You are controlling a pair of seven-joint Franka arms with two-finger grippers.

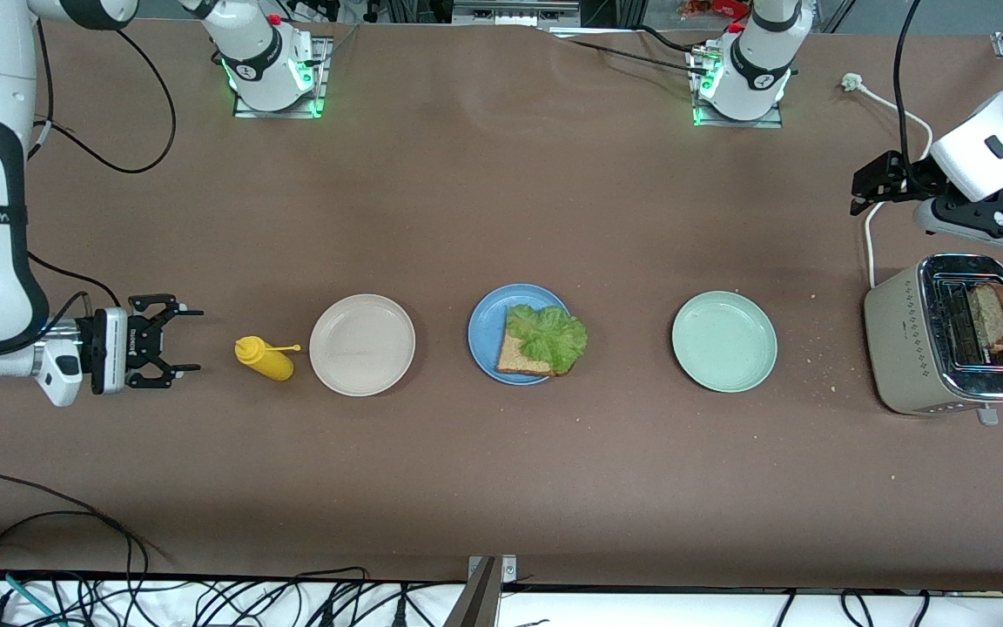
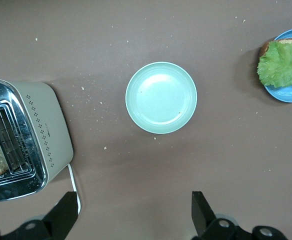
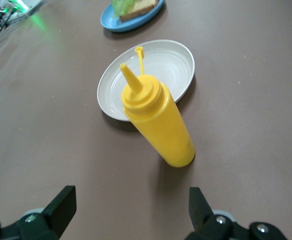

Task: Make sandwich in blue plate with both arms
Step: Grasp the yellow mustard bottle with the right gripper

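The smooth, round yellow squeeze bottle [image 1: 265, 360] has a tapered nozzle [image 3: 131, 78] on top, so I expect the bottle's sides to squeeze inward when I grip and tip it.
The blue plate [image 1: 484, 326] lies mid-table and holds one brown bread slice [image 1: 523, 357] with a ruffled lettuce leaf [image 1: 547, 335] on top. A second bread slice [image 1: 992, 315] stands in a slot of the toaster [image 1: 902, 348] at the left arm's end. My left gripper [image 1: 869, 185] hangs open and empty over the bare table beside the toaster. In the left wrist view its gripper [image 2: 134, 200] faces the pale green plate, with the toaster [image 2: 41, 130] at the left edge. My right gripper [image 1: 192, 340] is low at the right arm's end, open and empty, facing a yellow squeeze bottle [image 1: 265, 357].
A beige plate [image 1: 362, 344] lies between the bottle and the blue plate. A pale green plate [image 1: 723, 341] lies between the blue plate and the toaster. The toaster's white cord [image 1: 869, 244] runs toward the robots' bases. Crumbs dot the table around the toaster.
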